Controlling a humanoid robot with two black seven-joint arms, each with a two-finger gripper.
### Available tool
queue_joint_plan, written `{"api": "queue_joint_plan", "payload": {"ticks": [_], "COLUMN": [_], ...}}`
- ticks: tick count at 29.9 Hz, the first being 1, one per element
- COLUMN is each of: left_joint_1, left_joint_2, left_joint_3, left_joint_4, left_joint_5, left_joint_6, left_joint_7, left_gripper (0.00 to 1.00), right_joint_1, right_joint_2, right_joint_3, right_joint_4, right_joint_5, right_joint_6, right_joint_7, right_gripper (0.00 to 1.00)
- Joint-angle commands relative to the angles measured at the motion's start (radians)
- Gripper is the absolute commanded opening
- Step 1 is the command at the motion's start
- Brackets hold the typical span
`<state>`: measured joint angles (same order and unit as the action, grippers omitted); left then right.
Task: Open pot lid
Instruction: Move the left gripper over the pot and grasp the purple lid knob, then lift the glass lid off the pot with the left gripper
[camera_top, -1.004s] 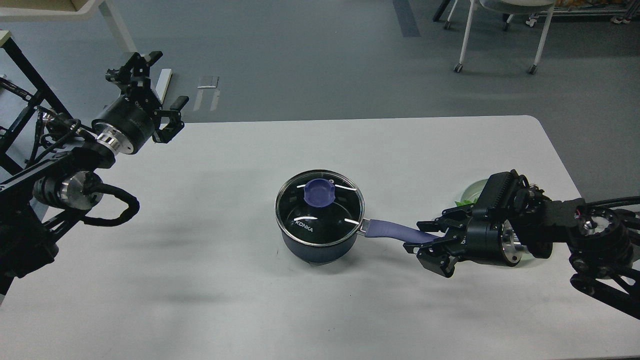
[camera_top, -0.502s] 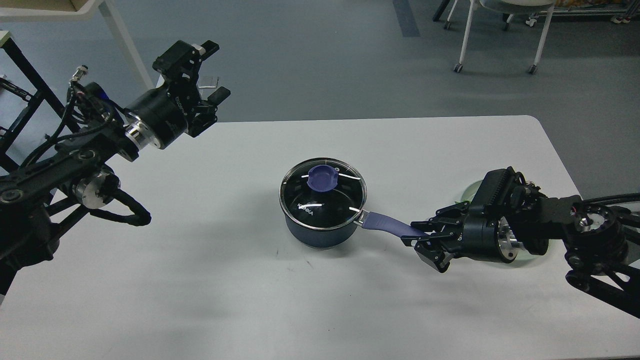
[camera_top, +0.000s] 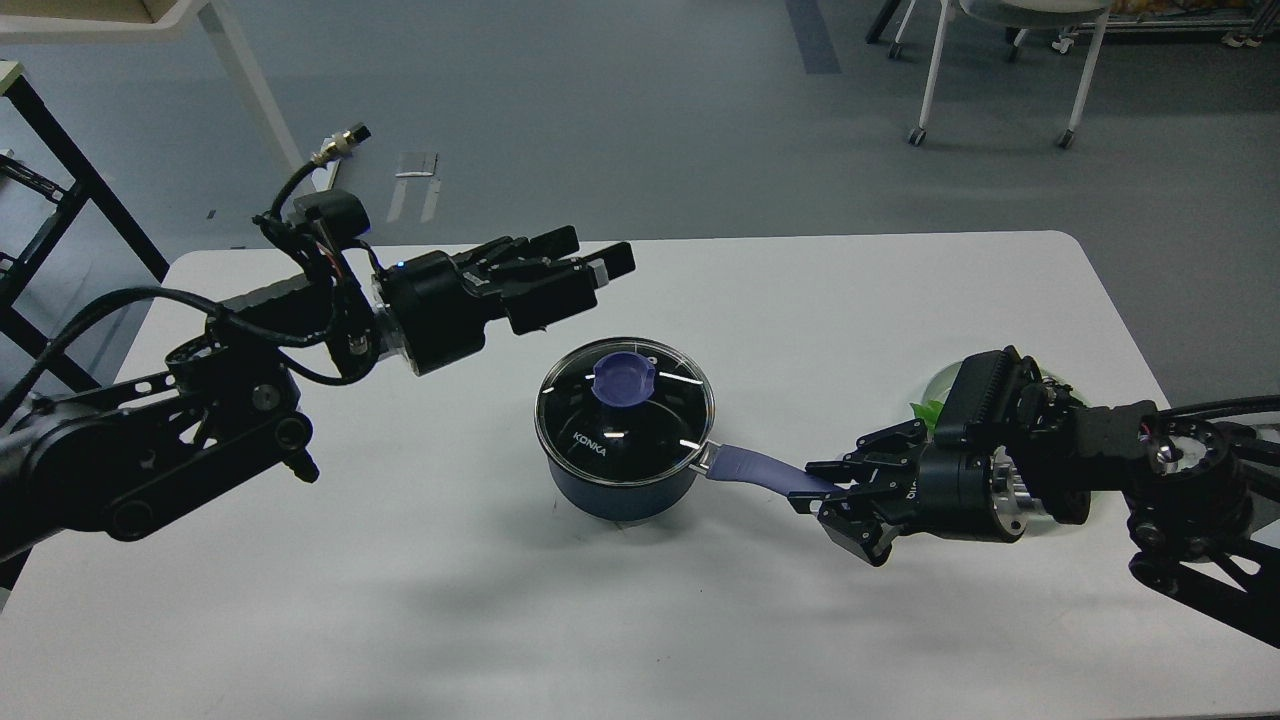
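Note:
My gripper will lift the lid by its knob and should find an empty pot (camera_top: 624, 494), because only plain dark shows through the glass lid (camera_top: 638, 434).
A dark blue pot (camera_top: 622, 480) stands in the middle of the white table (camera_top: 420, 620). Its glass lid (camera_top: 640, 425) is on, with a blue-purple knob (camera_top: 621, 380) on top. The pot's blue-purple handle (camera_top: 755, 469) points right. My right gripper (camera_top: 835, 492) is shut on the end of that handle. My left gripper (camera_top: 590, 272) is open, up and to the left of the knob, above the table and apart from the lid.
A pale green dish (camera_top: 935, 392) with something green in it lies behind my right arm. Chair legs on castors (camera_top: 918, 135) stand on the floor beyond the table. A black frame (camera_top: 60, 190) stands at the far left.
My left arm has swung from the far left in over the table, to just above and left of the lid. The pot and my right gripper have shifted a little to the left.

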<state>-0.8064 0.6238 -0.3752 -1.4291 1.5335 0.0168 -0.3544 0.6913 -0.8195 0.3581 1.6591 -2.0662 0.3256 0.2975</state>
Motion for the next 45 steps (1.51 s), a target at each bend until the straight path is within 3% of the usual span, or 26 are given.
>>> {"api": "queue_joint_plan", "payload": {"ticks": [1, 5, 9, 17, 21, 36, 45], "left_joint_1": [-0.005, -0.008, -0.04, -0.036, -0.025, -0.014, -0.016], "left_joint_2": [-0.019, -0.019, -0.026, -0.071, -0.107, -0.111, -0.099], "left_joint_3": [0.088, 0.15, 0.154, 0.183, 0.185, 0.216, 0.24], "left_joint_4": [-0.001, -0.001, 0.01, 0.07, 0.079, 0.157, 0.157], "left_joint_5": [0.228, 0.443, 0.577, 0.573, 0.573, 0.571, 0.573], "left_joint_6": [0.049, 0.086, 0.087, 0.089, 0.092, 0.12, 0.138], "left_joint_7": [-0.001, 0.009, 0.046, 0.051, 0.051, 0.043, 0.035], "left_gripper": [0.99, 0.99, 0.99, 0.99, 0.98, 0.98, 0.65], "right_joint_1": [0.0, 0.0, 0.002, 0.002, 0.002, -0.003, -0.003], "right_joint_2": [-0.003, -0.003, 0.0, 0.0, 0.0, -0.007, -0.007], "right_joint_3": [0.001, 0.001, 0.001, -0.001, -0.001, -0.001, -0.001], "right_joint_4": [0.001, -0.002, -0.002, -0.001, 0.002, 0.016, 0.016], "right_joint_5": [0.0, 0.0, 0.0, 0.001, 0.0, 0.0, 0.0], "right_joint_6": [0.0, 0.0, 0.0, 0.0, 0.001, 0.001, 0.0], "right_joint_7": [0.0, 0.0, 0.006, 0.012, 0.046, 0.048, 0.048], "right_gripper": [0.24, 0.24, 0.24, 0.24, 0.24, 0.24, 0.24]}}
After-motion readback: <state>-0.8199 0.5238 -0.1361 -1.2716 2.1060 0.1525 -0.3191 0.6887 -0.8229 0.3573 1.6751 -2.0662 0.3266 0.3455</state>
